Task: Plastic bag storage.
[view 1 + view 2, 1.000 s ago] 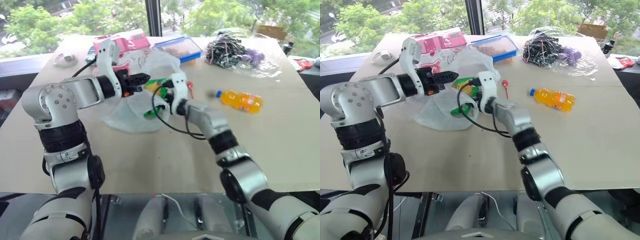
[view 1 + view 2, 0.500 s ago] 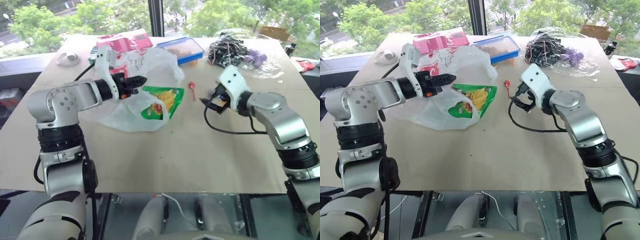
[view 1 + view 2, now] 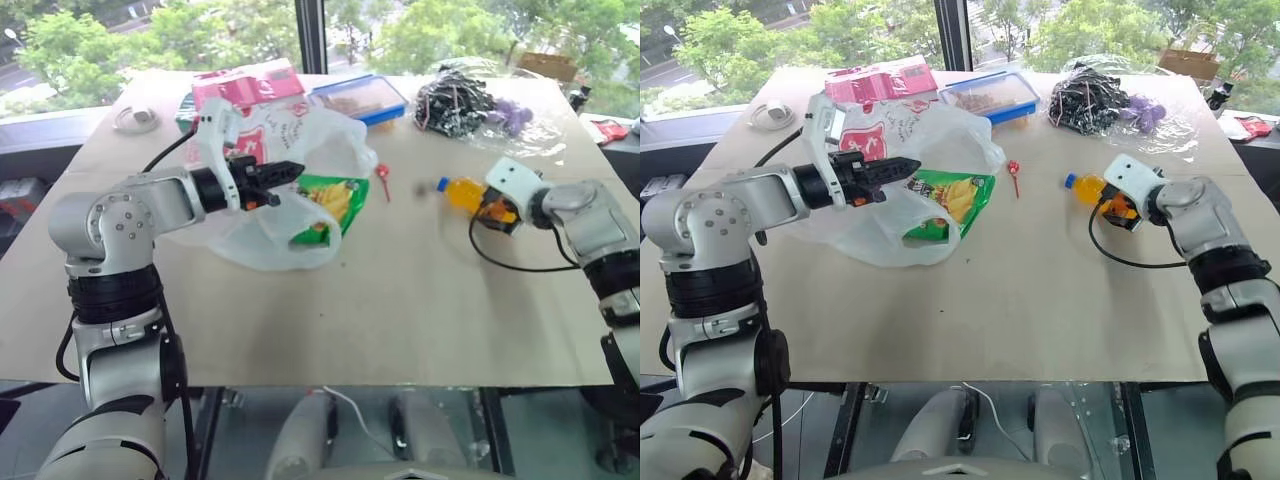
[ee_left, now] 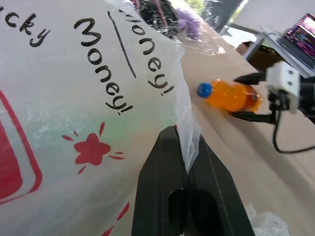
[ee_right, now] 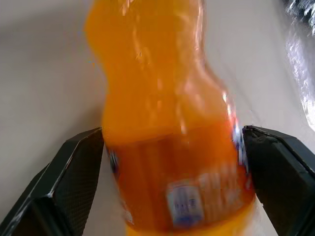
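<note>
The green snack packet (image 3: 329,207) is lying flat in the opening of the bag, so the orange drink bottle (image 3: 464,196) will come to rest over the packet when the robot carries the bottle in.
The plastic bag (image 3: 262,215), translucent white with red print, lies crumpled on the table's left half. My left gripper (image 3: 295,168) is shut on the bag's upper edge and holds its mouth up; the left wrist view shows the film pinched between the black fingertips (image 4: 170,140). A shiny green snack packet (image 3: 330,195) lies in the bag's mouth. At the right, my right gripper (image 5: 172,131) stands open, its fingers (image 5: 74,167) on either side of an orange drink bottle (image 3: 460,192) that lies on the table.
At the table's far side are a pink box (image 3: 245,85), a blue-lidded container (image 3: 360,97) and a clear bag of dark cords and purple things (image 3: 470,105). A small red item (image 3: 384,178) lies beside the bag. A white cable coil (image 3: 133,118) sits far left.
My right arm left the bag's mouth, swung right to the orange bottle and opened. The green packet stayed in the bag. My left gripper kept its hold on the bag.
</note>
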You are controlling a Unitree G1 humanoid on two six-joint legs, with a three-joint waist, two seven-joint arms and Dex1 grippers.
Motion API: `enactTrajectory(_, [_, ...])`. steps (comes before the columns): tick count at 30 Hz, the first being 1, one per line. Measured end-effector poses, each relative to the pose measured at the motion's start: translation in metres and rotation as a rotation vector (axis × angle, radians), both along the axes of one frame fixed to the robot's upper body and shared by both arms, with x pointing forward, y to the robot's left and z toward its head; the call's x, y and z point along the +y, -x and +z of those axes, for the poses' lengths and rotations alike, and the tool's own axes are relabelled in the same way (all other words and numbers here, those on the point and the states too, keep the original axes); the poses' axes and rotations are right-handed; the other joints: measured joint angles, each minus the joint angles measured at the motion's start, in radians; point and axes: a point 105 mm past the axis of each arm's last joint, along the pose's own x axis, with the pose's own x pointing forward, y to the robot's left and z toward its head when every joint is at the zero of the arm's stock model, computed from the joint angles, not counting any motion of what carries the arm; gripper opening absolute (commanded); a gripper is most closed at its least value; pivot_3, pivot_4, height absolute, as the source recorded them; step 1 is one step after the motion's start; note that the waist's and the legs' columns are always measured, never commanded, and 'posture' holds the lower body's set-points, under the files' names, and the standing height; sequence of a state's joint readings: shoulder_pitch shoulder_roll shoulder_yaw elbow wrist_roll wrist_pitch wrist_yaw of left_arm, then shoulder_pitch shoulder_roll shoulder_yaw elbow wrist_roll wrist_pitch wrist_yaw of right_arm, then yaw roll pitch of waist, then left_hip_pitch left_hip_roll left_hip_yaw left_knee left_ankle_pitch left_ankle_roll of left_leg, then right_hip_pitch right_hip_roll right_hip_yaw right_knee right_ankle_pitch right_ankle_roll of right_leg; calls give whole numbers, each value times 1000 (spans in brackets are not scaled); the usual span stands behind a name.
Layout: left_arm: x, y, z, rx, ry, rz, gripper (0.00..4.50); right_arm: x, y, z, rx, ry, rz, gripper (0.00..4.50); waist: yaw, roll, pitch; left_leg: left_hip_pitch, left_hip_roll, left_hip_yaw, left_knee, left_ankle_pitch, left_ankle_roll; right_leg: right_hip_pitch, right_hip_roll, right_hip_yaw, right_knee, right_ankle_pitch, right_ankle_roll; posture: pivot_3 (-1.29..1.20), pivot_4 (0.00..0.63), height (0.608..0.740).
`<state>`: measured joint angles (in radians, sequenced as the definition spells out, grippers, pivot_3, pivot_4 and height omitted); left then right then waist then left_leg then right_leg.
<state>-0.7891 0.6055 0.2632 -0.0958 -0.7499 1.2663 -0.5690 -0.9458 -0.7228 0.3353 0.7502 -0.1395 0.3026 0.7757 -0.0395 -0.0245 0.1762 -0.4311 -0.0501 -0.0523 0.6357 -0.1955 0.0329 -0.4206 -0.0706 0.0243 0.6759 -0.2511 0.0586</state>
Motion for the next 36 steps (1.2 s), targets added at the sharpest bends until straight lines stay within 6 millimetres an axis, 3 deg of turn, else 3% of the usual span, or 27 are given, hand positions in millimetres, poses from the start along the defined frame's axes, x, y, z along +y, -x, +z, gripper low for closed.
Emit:
enactTrajectory(2, [-1, 3, -2, 1, -8, -3, 0, -3, -4, -1, 26, -15, -9, 4479, 0, 0, 0, 1, 0, 0, 0, 0, 0, 3, 0, -1, -1, 0, 0, 0, 150, 732])
enactTrajectory(5, [-1, 6, -4, 3, -12, -8, 0, -9, -4, -4, 58, -29, -16, 3225, 4, 0, 0, 3, -1, -4, 1, 0, 0, 7, 0, -4, -4, 0, 0, 0, 150, 732])
enactTrajectory(6, [-1, 6, -4, 4, -13, -8, 0, -9, -3, -4, 57, -30, -7, 3071, 6, 0, 0, 3, -1, -5, 2, 0, 0, 8, 0, -5, -4, 0, 0, 0, 150, 732])
enactTrajectory(10, [1, 6, -3, 6, -5, 0, 0, -5, 0, -2, 55, -71, 32, 3071, 5, 0, 0, 1, -1, -7, 1, 0, 0, 7, 0, -6, -4, 0, 0, 0, 150, 732])
enactTrajectory(13, [0, 5, 0, 6, 19, 3, 0, 9, 14, 0, 58, -143, 98, 3071, 4, 1, 1, 0, 0, -7, 1, 0, 0, 5, 0, -6, -4, 0, 0, 0, 150, 732])
enactTrajectory(16, [2, 1, 4, 7, 42, 19, 0, 39, 43, 5, 86, -226, 215, 3071, 5, 4, 2, -2, -1, -7, 1, 0, 0, 3, 0, -6, -4, 0, 0, 0, 150, 732])
enactTrajectory(18, [1, 0, 7, 5, 46, 13, 0, 71, 62, 18, 87, -277, 309, 3071, 1, 5, 3, -1, -1, -7, 1, 0, 0, 3, 0, -5, -4, 0, 0, 0, 150, 732])
enactTrajectory(22, [-3, 2, 9, 2, 52, -25, 0, 133, 77, 41, 33, -395, 402, 3071, -1, 4, 3, 1, 0, -7, 2, 0, 0, 4, 0, -5, 0, 0, 0, 0, 150, 732])
enactTrajectory(26, [-15, 9, 9, 11, 60, -112, 0, 177, 69, 46, 1, -398, 442, 3071, 8, 4, 3, 0, -2, -8, 4, 0, 0, 4, 0, -6, 1, 0, 0, 0, 150, 732])
enactTrajectory(31, [-19, 16, 16, 0, 79, -175, 0, 222, 38, 38, -25, -327, 451, 3071, 5, 4, 3, -1, -3, -7, 4, 0, 0, 3, 0, -6, 1, 0, 0, 0, 150, 732])
enactTrajectory(35, [-20, 20, 17, -9, 75, -194, 0, 284, 12, 42, -123, -264, 503, 3071, -10, 4, 3, -1, -2, -6, 0, 1, -2, -1, 1, -3, 2, 0, 0, 0, 150, 732])
enactTrajectory(36, [-19, 20, 16, -6, 74, -186, 0, 300, 9, 46, -160, -250, 533, 3571, -12, 4, 3, -1, -1, -6, -1, 1, -2, -2, 2, -3, 2, 0, 0, 0, 150, 732])
